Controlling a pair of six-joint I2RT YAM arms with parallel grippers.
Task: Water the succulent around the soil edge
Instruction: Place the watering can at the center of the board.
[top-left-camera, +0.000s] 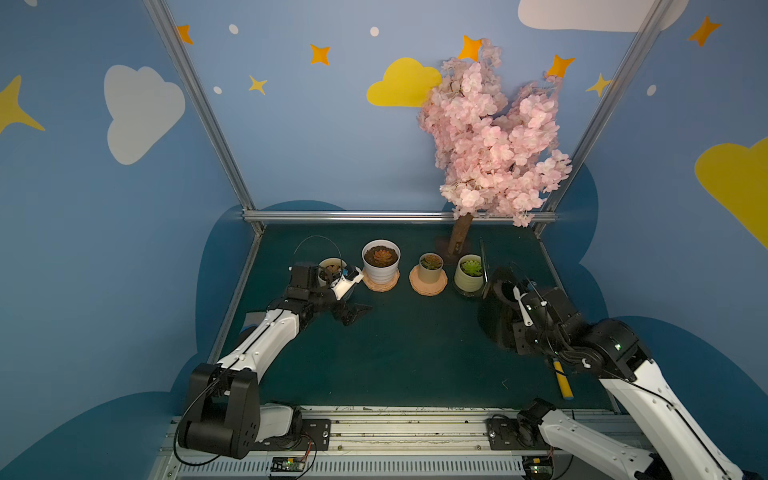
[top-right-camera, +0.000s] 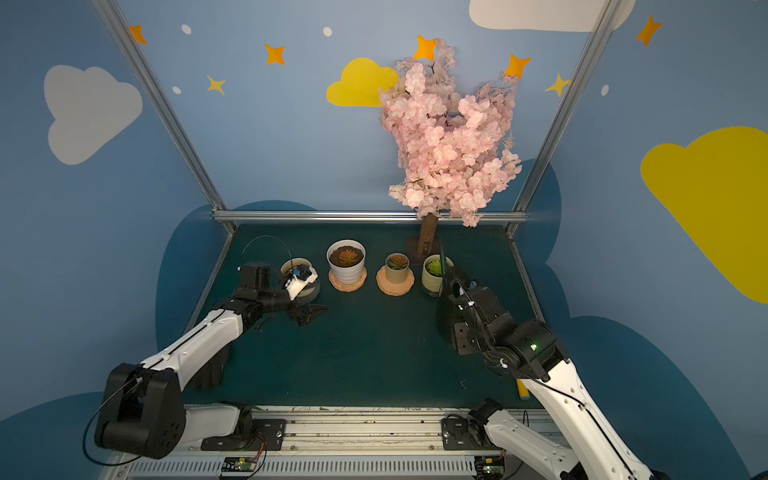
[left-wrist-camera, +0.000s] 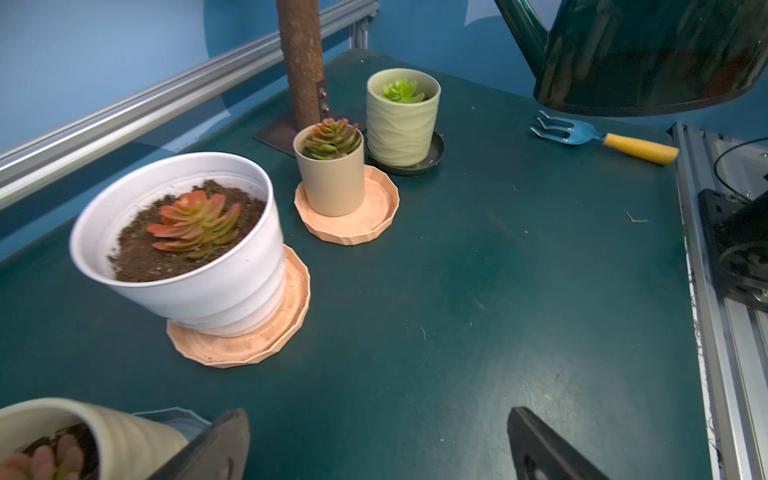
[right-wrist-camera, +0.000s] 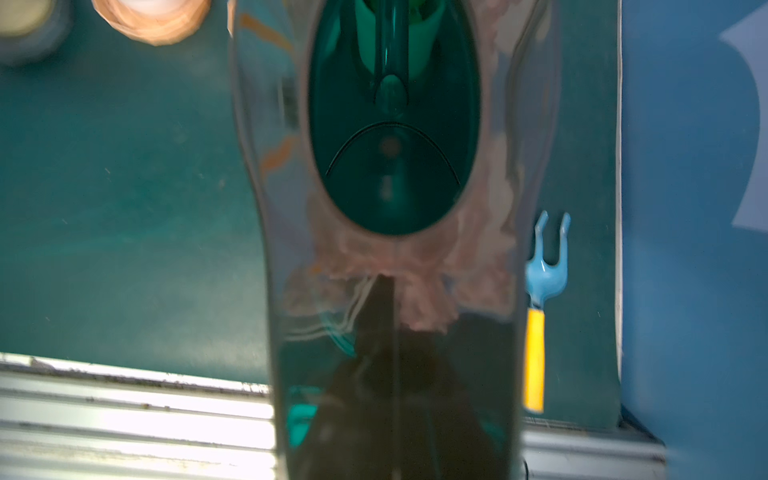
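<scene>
I keep carrying the watering can (top-left-camera: 496, 326) upright in my right gripper until it rests on the mat before the beige pot (top-left-camera: 417, 337), as that spot is clear.
Several potted succulents stand in a row at the back: a cream pot (top-left-camera: 331, 266), a large white pot (top-left-camera: 380, 256), a beige pot (top-left-camera: 431, 262) and a pale green pot (top-left-camera: 471, 270) with a green succulent (left-wrist-camera: 402, 90). My right gripper (top-left-camera: 525, 309) is shut on a dark green watering can (top-left-camera: 498, 307), held above the table just right of the pale green pot. Its thin spout (top-left-camera: 483, 262) rises beside that pot and points toward it in the right wrist view; no water shows. My left gripper (left-wrist-camera: 378, 449) hovers open and empty over the mat by the cream pot.
A blue hand fork with a yellow handle (top-left-camera: 563, 384) lies on the mat under my right arm. A pink blossom tree (top-left-camera: 494, 137) stands on a trunk (top-left-camera: 459, 237) behind the pots. Peach saucers (left-wrist-camera: 349, 224) sit under two pots. An aluminium rail (top-left-camera: 353, 216) borders the back.
</scene>
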